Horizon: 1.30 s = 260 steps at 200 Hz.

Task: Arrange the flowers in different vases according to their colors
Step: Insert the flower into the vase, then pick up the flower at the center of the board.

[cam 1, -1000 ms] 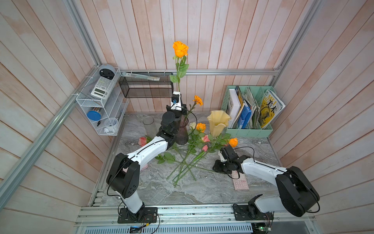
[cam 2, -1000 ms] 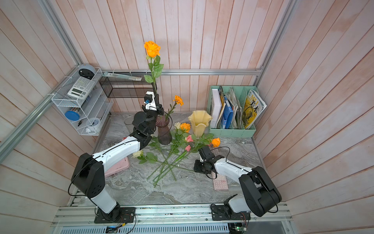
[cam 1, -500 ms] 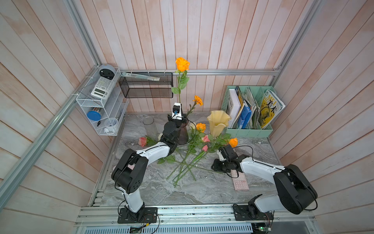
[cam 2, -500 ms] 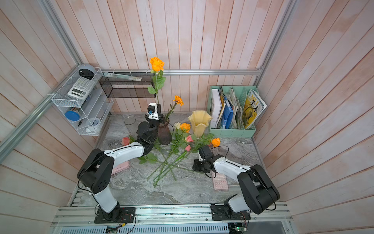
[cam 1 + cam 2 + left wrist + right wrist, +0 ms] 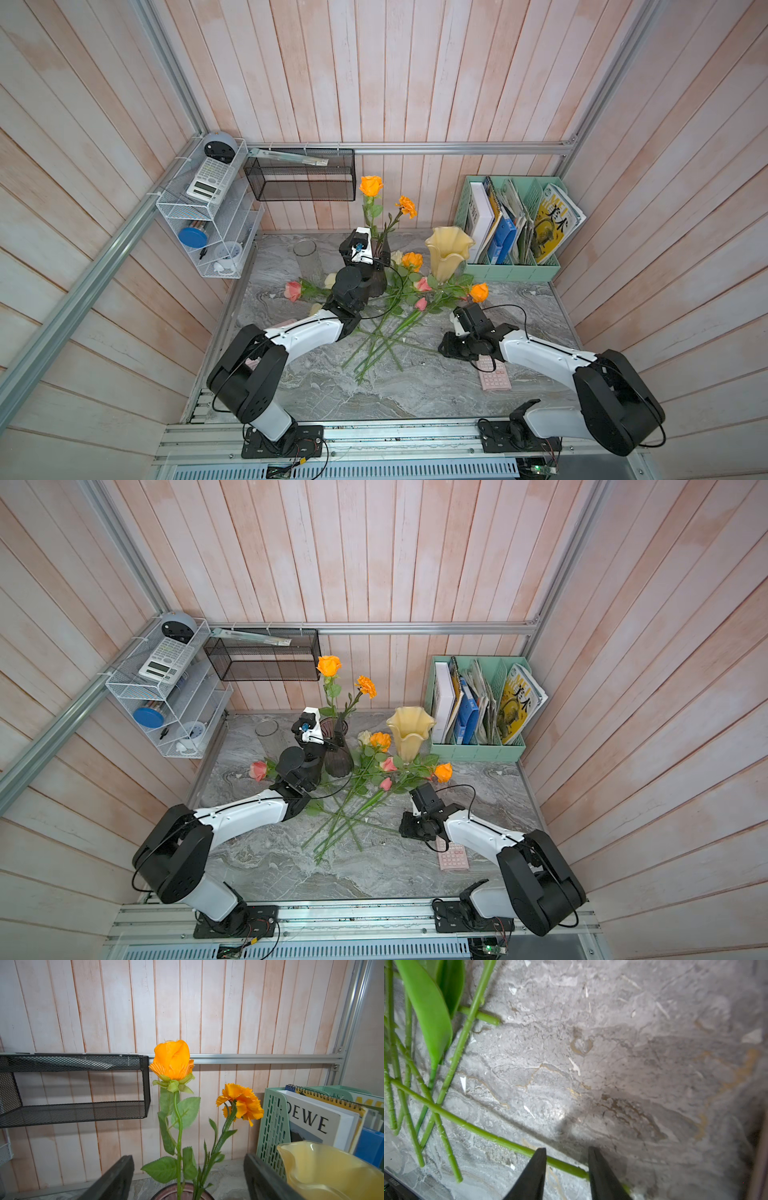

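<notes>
My left gripper's fingers are clear of the orange rose (image 5: 371, 186) in the dark purple vase. It should carry on to the nearest piled orange flower's stem (image 5: 394, 308) and close.
An orange rose (image 5: 172, 1060) stands upright in the dark purple vase (image 5: 338, 754) beside a frilly orange flower (image 5: 241, 1101). My left gripper (image 5: 188, 1159) is open wide at the vase's mouth, its jaws on either side of the rose stem without touching it. The pale yellow vase (image 5: 446, 251) and the clear glass cylinder (image 5: 307, 257) hold nothing. Orange, pink and cream flowers (image 5: 412, 261) lie piled mid-table, and one pink rose (image 5: 293, 290) lies off to the left. My right gripper (image 5: 567, 1149) is open low over the marble, and a green stem (image 5: 488, 1136) on the table runs under its tips.
A mint-green file holder (image 5: 511, 232) full of books stands at the back right. A pink calculator (image 5: 494, 376) lies beside my right arm. A black mesh shelf (image 5: 299, 174) and a white wire rack (image 5: 208, 216) hang on the walls.
My left gripper brought the orange rose down into the purple vase, then let go and opened wide. The right arm has moved only slightly, its elbow shifting out and toward the front.
</notes>
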Each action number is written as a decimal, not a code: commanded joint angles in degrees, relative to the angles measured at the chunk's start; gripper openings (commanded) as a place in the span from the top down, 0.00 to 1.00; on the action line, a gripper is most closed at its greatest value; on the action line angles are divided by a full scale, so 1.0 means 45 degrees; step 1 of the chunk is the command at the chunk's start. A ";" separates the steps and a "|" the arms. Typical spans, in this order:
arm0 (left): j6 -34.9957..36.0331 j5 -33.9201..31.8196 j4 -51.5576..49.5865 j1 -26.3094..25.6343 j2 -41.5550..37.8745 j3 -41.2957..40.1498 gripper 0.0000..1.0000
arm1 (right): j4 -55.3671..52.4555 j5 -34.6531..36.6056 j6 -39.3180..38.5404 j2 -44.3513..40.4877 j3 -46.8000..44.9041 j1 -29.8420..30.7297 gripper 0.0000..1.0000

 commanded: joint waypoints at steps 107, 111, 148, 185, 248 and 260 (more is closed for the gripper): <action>-0.2783 0.2339 -1.1789 -0.2089 -0.3936 -0.1827 0.02 | -0.0417 0.0054 0.0123 -0.0768 -0.0521 -0.0026 0.60; -0.2704 0.2503 -1.1825 -0.2100 -0.3749 -0.1768 0.02 | -0.0426 0.0085 0.0114 -0.0815 -0.0535 -0.0026 0.60; -0.2381 0.3442 -1.2360 -0.2112 -0.1538 -0.0555 0.04 | -0.0753 0.0201 0.0152 -0.1269 -0.0576 -0.0026 0.60; -0.2129 0.2895 -1.3296 -0.1901 0.0486 0.0673 0.07 | -0.1501 0.0485 0.0075 -0.2002 -0.0597 -0.0045 0.60; -0.2619 0.3911 -1.4378 -0.1121 0.2409 0.1935 0.21 | -0.1785 0.0692 0.0211 -0.2573 -0.0831 -0.0174 0.60; -0.2681 0.4090 -1.4532 -0.0996 0.2672 0.2129 0.21 | -0.1775 0.0701 0.0191 -0.2548 -0.0846 -0.0196 0.60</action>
